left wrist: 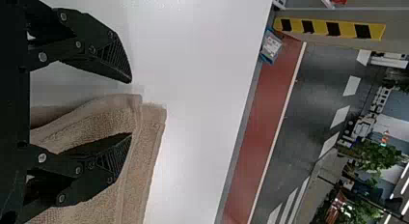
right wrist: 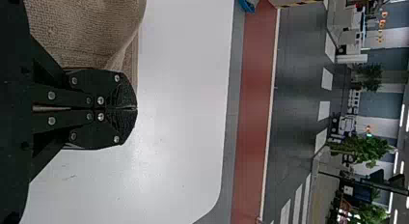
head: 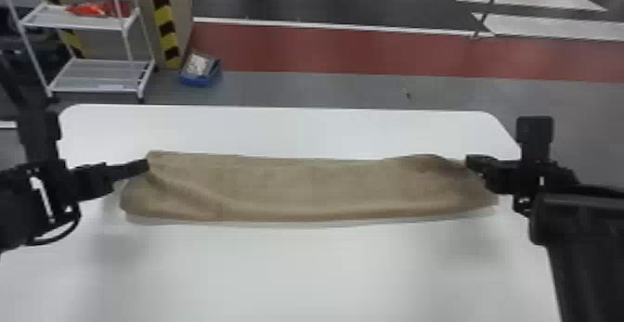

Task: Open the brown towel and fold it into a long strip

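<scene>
The brown towel (head: 311, 189) will smooth out into a straight strip and stay folded when I pull its far corners, because loose creases (head: 174, 190) are bunched near one end of it.
In the head view the brown towel (head: 302, 186) lies as a long, wide band across the white table, with creases near its left end. My left gripper (head: 145, 163) is at the towel's upper left corner. In the left wrist view the left gripper (left wrist: 130, 107) stands open, one finger over the towel (left wrist: 149, 142) and the other beyond its edge. My right gripper (head: 471, 161) is at the towel's upper right end. The right wrist view has the right gripper (right wrist: 135, 108) shut beside the towel (right wrist: 91, 31), with no cloth visible between its fingertips.
The white table (head: 297, 270) extends in front of and behind the towel. Past its far edge are a white shelf rack (head: 93, 19) with red items, a striped post (head: 163, 19) and a blue box (head: 200, 70) on the floor.
</scene>
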### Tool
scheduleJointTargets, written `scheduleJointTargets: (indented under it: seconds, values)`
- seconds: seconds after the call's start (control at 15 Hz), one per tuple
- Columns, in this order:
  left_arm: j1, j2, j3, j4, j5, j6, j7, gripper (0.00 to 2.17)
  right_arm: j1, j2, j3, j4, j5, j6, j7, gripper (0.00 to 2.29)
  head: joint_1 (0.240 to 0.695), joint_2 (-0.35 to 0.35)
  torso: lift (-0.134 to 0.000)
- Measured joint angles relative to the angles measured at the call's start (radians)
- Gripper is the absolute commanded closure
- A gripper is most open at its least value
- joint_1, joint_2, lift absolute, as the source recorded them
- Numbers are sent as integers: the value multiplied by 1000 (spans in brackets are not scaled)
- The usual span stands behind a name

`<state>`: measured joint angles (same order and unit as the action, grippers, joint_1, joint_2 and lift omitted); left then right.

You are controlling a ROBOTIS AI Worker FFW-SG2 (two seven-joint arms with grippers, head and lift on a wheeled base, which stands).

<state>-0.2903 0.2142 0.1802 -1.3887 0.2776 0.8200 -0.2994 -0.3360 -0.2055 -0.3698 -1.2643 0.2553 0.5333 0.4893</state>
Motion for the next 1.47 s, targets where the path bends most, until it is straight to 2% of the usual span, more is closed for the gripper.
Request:
scheduleJointTargets:
  seconds: [0.07,0.13,0.4,0.47,0.67,0.8,1.13,1.47]
  values:
    - [-6,0,-2,10,-3,-8,6,748,2,0,0,-1,-1,0,0,1463,695,-123,-123]
    - [-10,-1,-2,19,-5,-16,12,1031,4,0,1,-2,-2,0,0,1463,695,-121,-123]
    - [-13,1,-3,29,-6,-19,19,1085,4,0,2,-3,-2,-2,0,1463,695,-117,-123]
    - [-13,3,-3,29,-6,-16,19,1447,4,-1,1,-3,-2,-3,0,1463,695,-117,-123]
    - [-13,3,5,24,6,6,21,1474,2,-2,-3,-3,-2,-8,0,1463,695,-119,-123]
    - [-2,4,13,4,41,21,20,1474,2,-2,-4,-1,-2,-12,0,1463,695,-122,-123]
    - [85,4,59,-179,158,86,20,1474,2,-3,-8,-1,-3,-15,0,1463,695,-139,-123]
    - [133,-2,95,-302,189,120,44,1474,31,-2,-31,-43,-37,-44,0,1463,695,-145,-123]
